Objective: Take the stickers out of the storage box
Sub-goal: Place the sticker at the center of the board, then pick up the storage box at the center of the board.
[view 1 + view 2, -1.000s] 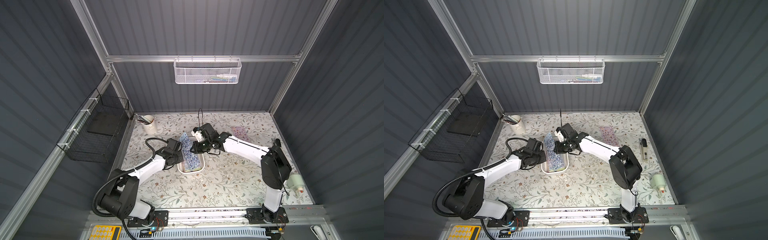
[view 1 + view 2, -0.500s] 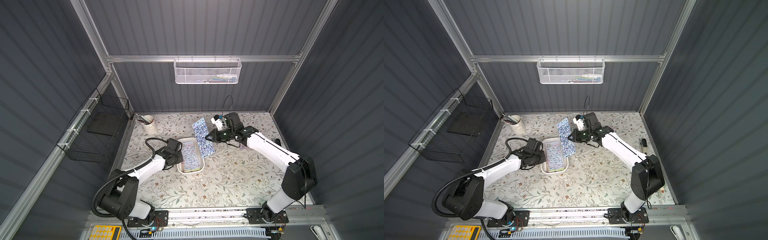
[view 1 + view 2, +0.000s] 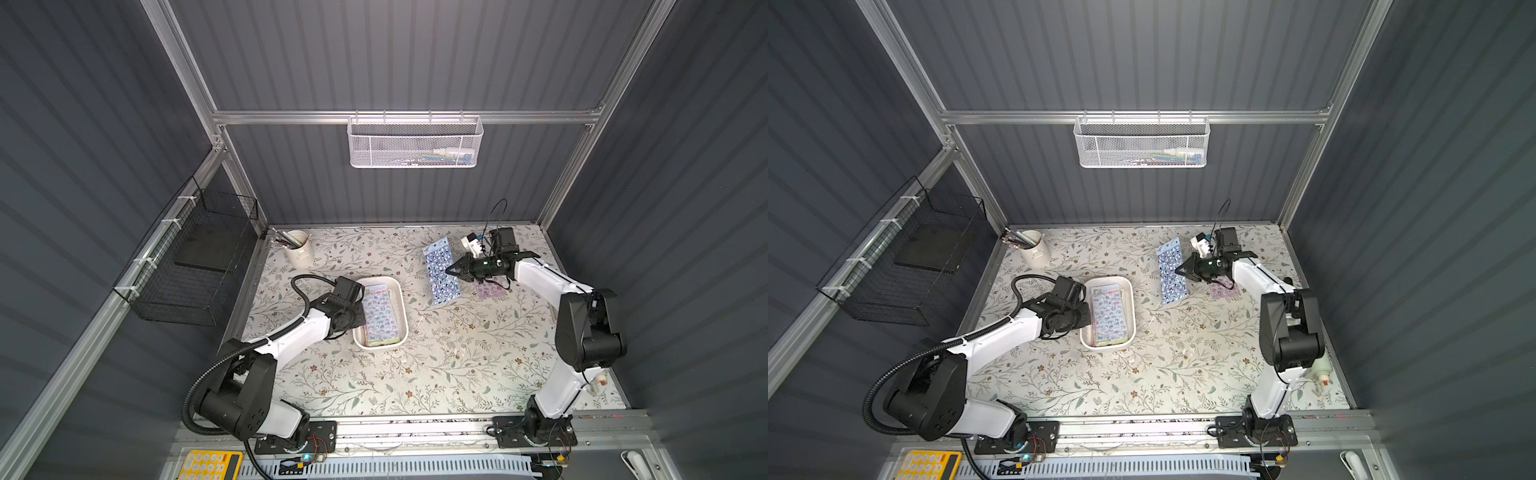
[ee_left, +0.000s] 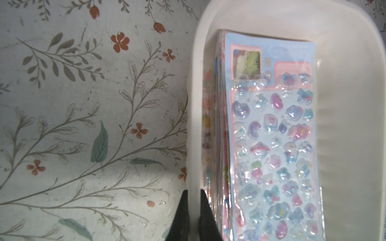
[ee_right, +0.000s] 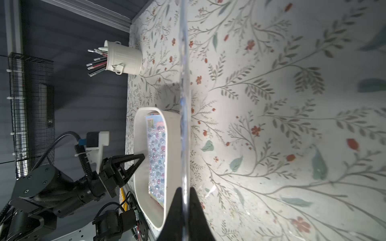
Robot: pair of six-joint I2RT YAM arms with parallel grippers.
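The blue sticker sheet (image 3: 441, 273) is hanging over open tabletop (image 3: 468, 294) next to the pale purple sheet. My right gripper should now bring the blue sheet down until it touches down.
The white storage box (image 3: 401, 300) (image 3: 1131, 305) sits left of the table's middle with a stack of stickers (image 3: 379, 316) (image 3: 1109, 316) (image 4: 275, 146) lying in it. My left gripper (image 3: 360, 309) (image 4: 193, 200) is shut on the box's left wall (image 4: 193, 125). My right gripper (image 3: 449, 270) (image 3: 1179, 271) (image 5: 184, 196) is shut on a blue sticker sheet (image 3: 439, 270) (image 3: 1169, 272), held tilted above the table to the right of the box; the right wrist view shows it edge-on (image 5: 184, 83). A pale purple sheet (image 3: 490, 290) (image 3: 1225, 291) lies on the table under the right wrist.
A white cup of pencils (image 3: 298, 249) stands at the back left. A black wire basket (image 3: 195, 266) hangs on the left wall and a white mesh basket (image 3: 415, 143) on the back wall. A yellow calculator (image 3: 210, 465) lies at the front rail; a small pale green bottle (image 3: 1320, 370) is at the far right.
My right gripper has lifted the blue sheet out of the box and carried it right and toward the back. The left gripper has stayed on the box wall.
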